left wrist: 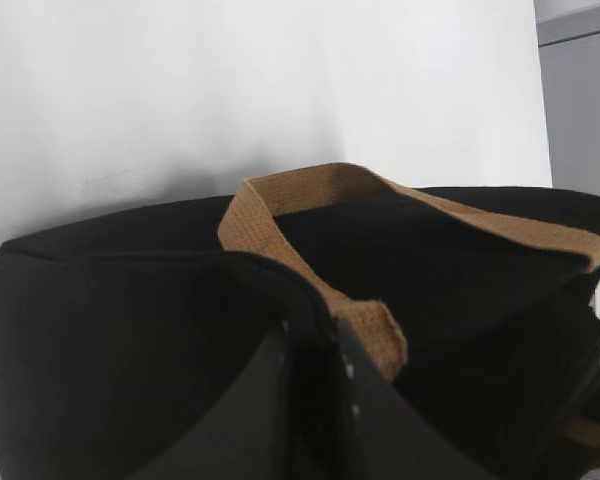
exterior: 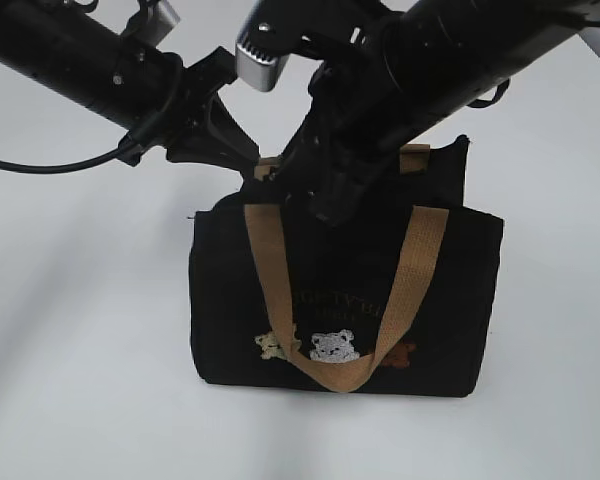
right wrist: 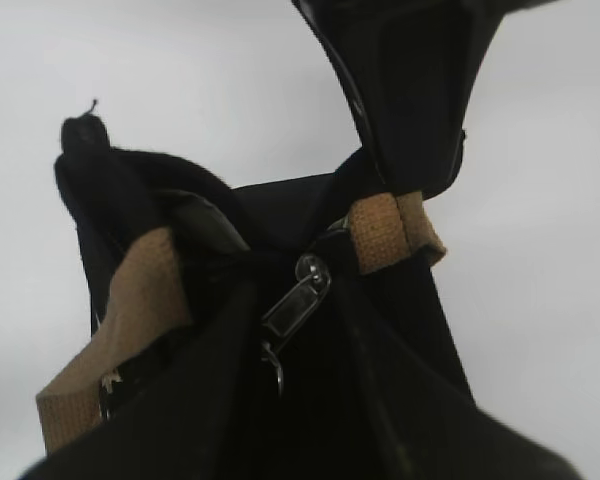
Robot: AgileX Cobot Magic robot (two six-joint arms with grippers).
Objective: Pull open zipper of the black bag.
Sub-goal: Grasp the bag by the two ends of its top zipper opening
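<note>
The zipper's pull tab hangs at a slant in the open gap of my right gripper. I should line up with the tab's lower ring and close there before I pull.
The black bag stands upright on the white table, bears on its front and tan handles hanging down. My left gripper is shut on the top edge at the bag's left end; in the left wrist view its fingers pinch black fabric beside a tan strap. My right gripper is down on the middle of the top edge. In the right wrist view the zipper's silver pull tab hangs slantwise in the gap between the right gripper's open fingers. No grip on it shows.
White table lies all around the bag. The two arms come in side by side above the bag and hide most of its top edge in the exterior view. A grey wall strip shows at the far right of the left wrist view.
</note>
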